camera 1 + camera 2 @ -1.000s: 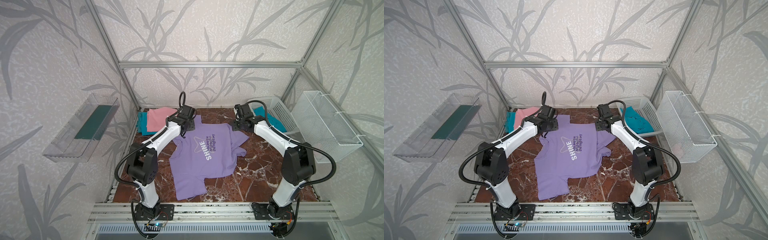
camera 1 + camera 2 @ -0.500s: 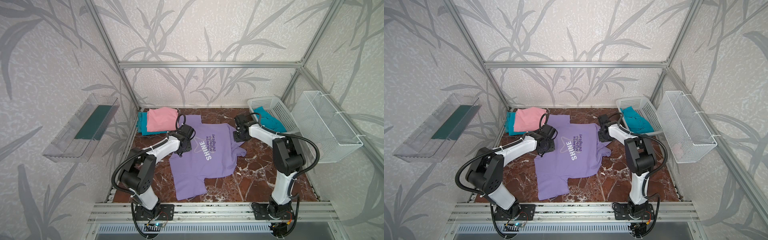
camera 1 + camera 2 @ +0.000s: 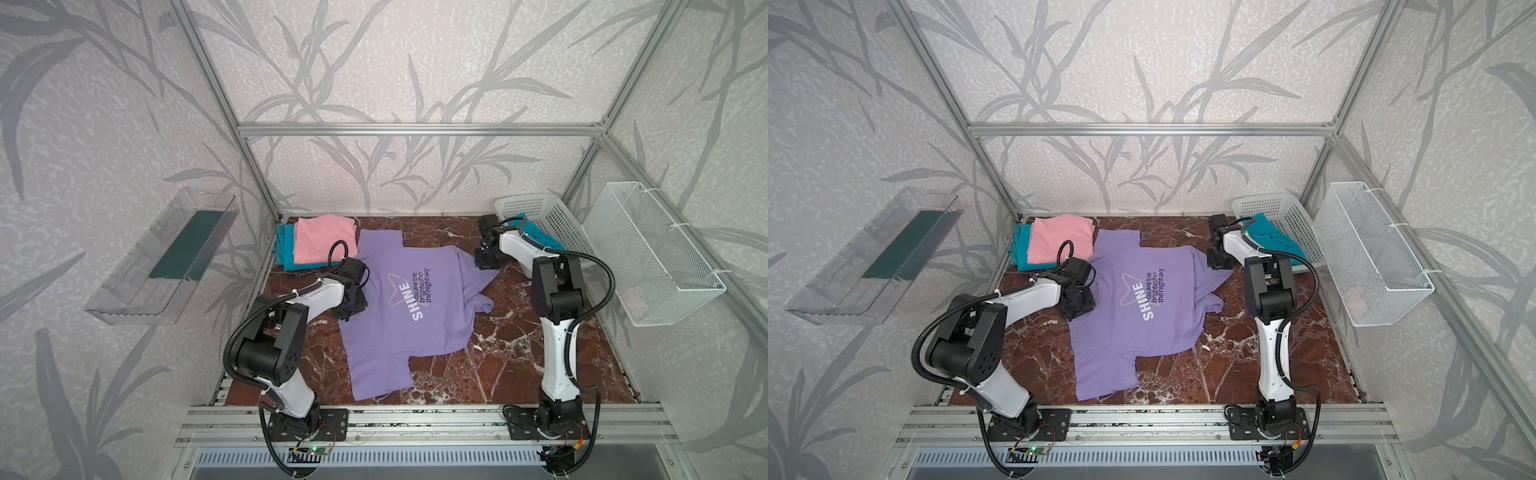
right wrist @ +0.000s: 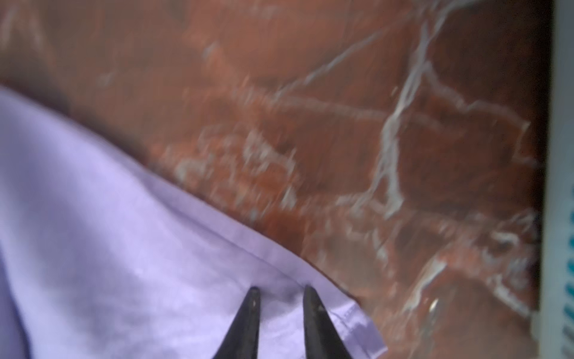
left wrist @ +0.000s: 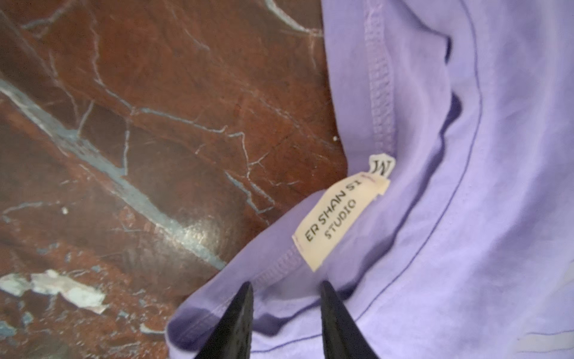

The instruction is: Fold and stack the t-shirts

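Note:
The lavender t-shirt's near hem corner (image 3: 483,304) is bunched inward, so my right gripper should first pull the far hem corner (image 4: 356,326) tight from the collar and then spread out the near one.
A lavender t-shirt (image 3: 399,316) (image 3: 1133,324) with a white "SHINE" print lies spread on the marble table, one side rumpled. My left gripper (image 3: 353,307) (image 5: 286,284) is down on its collar beside the neck label (image 5: 338,217). Its jaws stand a little apart with a pucker of cloth between them. My right gripper (image 3: 486,262) (image 4: 282,288) presses on a hem corner of the shirt, jaws narrowly apart over the cloth. At the far left a folded pink t-shirt (image 3: 324,239) lies on a teal one (image 3: 284,249). Another teal t-shirt (image 3: 536,237) lies in the white basket (image 3: 536,208).
A white wire basket (image 3: 648,253) hangs on the right wall. A clear tray (image 3: 166,257) is fixed to the left wall. Bare marble (image 3: 519,353) shows to the right of the shirt and in front of it. The white basket's wall (image 4: 559,186) is close beside my right gripper.
Both grippers have dropped from above the table's far side onto the lavender shirt, the left to the collar, the right to the hem corner. The right jaws have narrowed.

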